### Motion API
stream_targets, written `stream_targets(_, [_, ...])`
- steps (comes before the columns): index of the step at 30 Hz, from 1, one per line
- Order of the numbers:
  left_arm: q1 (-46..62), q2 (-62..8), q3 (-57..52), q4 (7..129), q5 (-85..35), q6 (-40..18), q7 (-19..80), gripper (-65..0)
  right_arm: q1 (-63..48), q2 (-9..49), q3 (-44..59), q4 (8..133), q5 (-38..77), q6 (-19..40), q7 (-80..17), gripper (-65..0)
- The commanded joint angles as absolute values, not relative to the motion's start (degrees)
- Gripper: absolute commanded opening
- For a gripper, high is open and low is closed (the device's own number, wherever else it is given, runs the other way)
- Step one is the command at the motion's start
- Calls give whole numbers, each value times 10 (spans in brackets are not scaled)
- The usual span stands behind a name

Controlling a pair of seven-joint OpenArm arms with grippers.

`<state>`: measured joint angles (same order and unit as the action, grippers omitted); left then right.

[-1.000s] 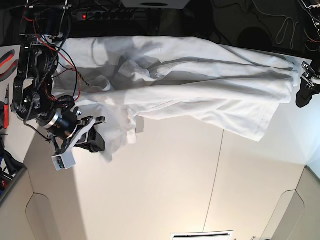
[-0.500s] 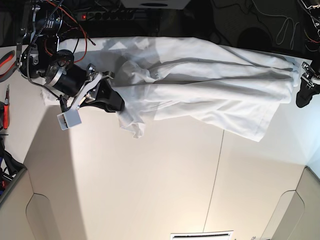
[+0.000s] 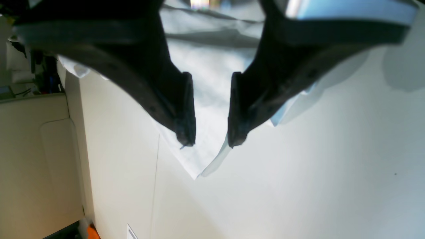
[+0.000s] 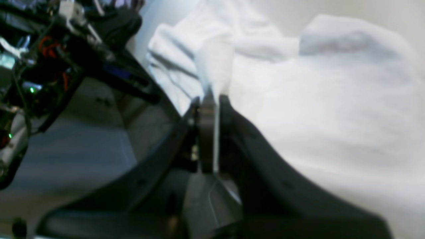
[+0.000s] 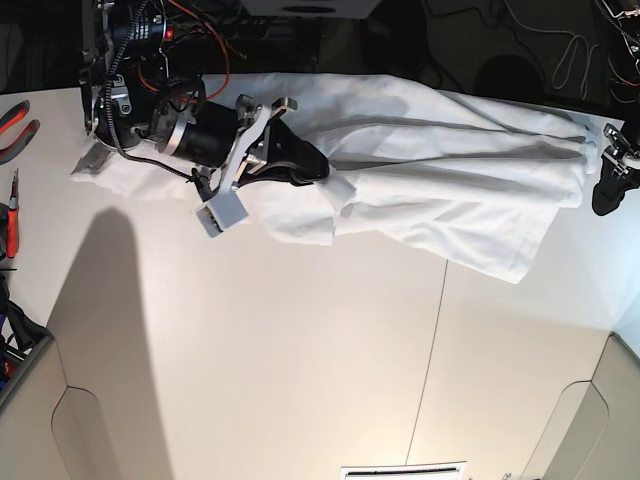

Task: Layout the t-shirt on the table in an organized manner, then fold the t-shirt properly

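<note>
The end of the t-shirt is lying in limp stacked folds (image 5: 545, 165), so the t-shirt's layers (image 5: 503, 243) underneath will get pulled along and bunch up when the robot carries the top fold inward.
The white t-shirt (image 5: 450, 185) lies crumpled in a long band along the far side of the table (image 5: 300, 350). My right gripper (image 5: 322, 172) is over the shirt's left-middle, shut on a pinched fold of its cloth. In the right wrist view that fold stands up out of the right gripper (image 4: 210, 99), with the t-shirt (image 4: 332, 106) bunched beyond it. My left gripper (image 5: 604, 198) is at the shirt's right end. The left wrist view shows this gripper (image 3: 210, 142) open, above a pointed corner of the t-shirt (image 3: 199, 159), with nothing between its fingers.
Red-handled pliers (image 5: 14, 122) and other tools lie at the table's left edge. A power strip (image 5: 230, 30) and cables run behind the far edge. A thin dark seam (image 5: 432, 370) crosses the tabletop. A white label (image 5: 405, 470) sits at the near edge.
My right gripper has swung from the shirt's lower-left edge up and to the right, dragging the held cloth over the shirt's body. The left arm has not moved.
</note>
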<state>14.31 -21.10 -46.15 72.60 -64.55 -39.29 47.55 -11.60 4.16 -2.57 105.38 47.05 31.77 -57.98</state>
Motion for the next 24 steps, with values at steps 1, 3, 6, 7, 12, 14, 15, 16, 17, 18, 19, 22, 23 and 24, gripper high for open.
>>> stream_targets(1, [142, -224, -465, 735, -659, -400, 465, -443, -113, 43, -28, 1065, 479, 326, -574, -650])
stream_targets(3, [142, -224, -465, 735, -658, -400, 465, -443, -113, 43, -29, 1065, 472, 326, -585, -650])
stream_targets(6, [142, -224, -465, 735, -658, -400, 465, -443, -113, 43, -29, 1065, 462, 326, -605, -650])
stream_targets(7, [142, -224, -465, 735, -658, -400, 465, -443, -113, 43, -29, 1065, 459, 326, -612, -650])
stream_targets(12, [142, -224, -465, 735, -658, -400, 465, -443, -113, 43, -29, 1065, 458, 326, -637, -650])
stream_targets(14, [142, -224, -465, 735, -658, -400, 465, -443, -113, 43, -29, 1065, 458, 326, -642, -650])
stream_targets(15, [141, -224, -465, 735, -658, -400, 465, -443, -113, 43, -29, 1065, 458, 326, -642, -625])
stream_targets(16, [141, -224, -465, 735, -658, -400, 465, -443, -113, 43, -29, 1066, 458, 326, -641, -563])
stream_targets(17, [142, -224, -465, 735, -658, -400, 465, -443, -113, 43, -29, 1066, 459, 328, -641, -514])
stream_targets(18, [141, -224, -465, 735, -659, -400, 465, -443, -113, 43, -29, 1067, 460, 329, -640, -486])
stream_targets(19, [141, -224, -465, 735, -663, -400, 465, -443, -113, 43, -29, 1069, 465, 329, -638, -480])
stream_targets(22, [141, -224, -465, 736, -698, -400, 465, -443, -113, 43, -29, 1096, 498, 333, -638, -481])
stream_targets(23, [141, -224, -465, 736, -712, -400, 465, -443, -113, 42, -29, 1112, 500, 335, -638, -481])
stream_targets(24, [141, -224, -465, 736, -727, -400, 465, -443, -113, 42, -29, 1132, 499, 335, -637, -481])
